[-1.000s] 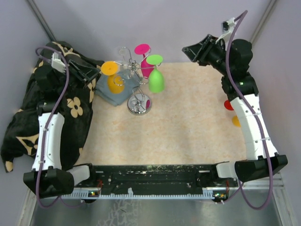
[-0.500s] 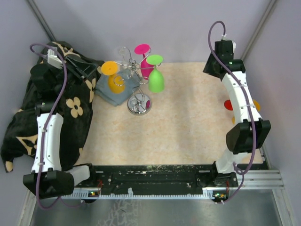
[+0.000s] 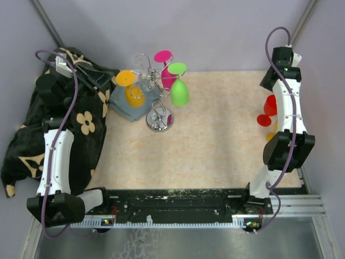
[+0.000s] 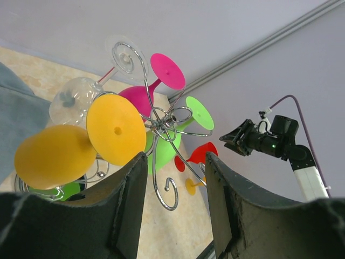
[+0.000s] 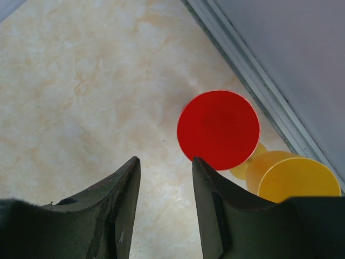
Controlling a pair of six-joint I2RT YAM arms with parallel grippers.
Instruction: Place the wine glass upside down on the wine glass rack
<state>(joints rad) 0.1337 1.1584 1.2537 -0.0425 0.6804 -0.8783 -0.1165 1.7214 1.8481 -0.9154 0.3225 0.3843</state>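
Observation:
I should go down next until my right gripper's open fingers have the bowl's side (image 5: pixel 184 149) between them, and then close them, because the red wine glass's free rim (image 5: pixel 178 131) is in line with them.
The silver wire wine glass rack (image 3: pixel 152 85) stands at the far left on its round shiny base (image 3: pixel 160 122). An orange glass (image 3: pixel 129 89), a magenta glass (image 3: pixel 164 67), a green glass (image 3: pixel 179 90) and a clear glass (image 4: pixel 73 100) hang on it upside down. A red wine glass (image 3: pixel 268 110) rests by the right edge; it shows as a red disc in the right wrist view (image 5: pixel 218 129). My right gripper (image 5: pixel 166 164) is open and empty above it, the disc just beyond its right finger. My left gripper (image 4: pixel 175 162) is open and empty, just left of the rack (image 4: pixel 161 124).
A yellow glass (image 5: pixel 291 175) lies next to the red one against the right wall rail. A black flowered cloth (image 3: pixel 81 127) covers the left side under my left arm. A folded grey cloth (image 3: pixel 129 108) lies under the rack's left side.
My right arm has swung from the far middle to the right edge and now points down over the red glass. My left arm has barely moved.

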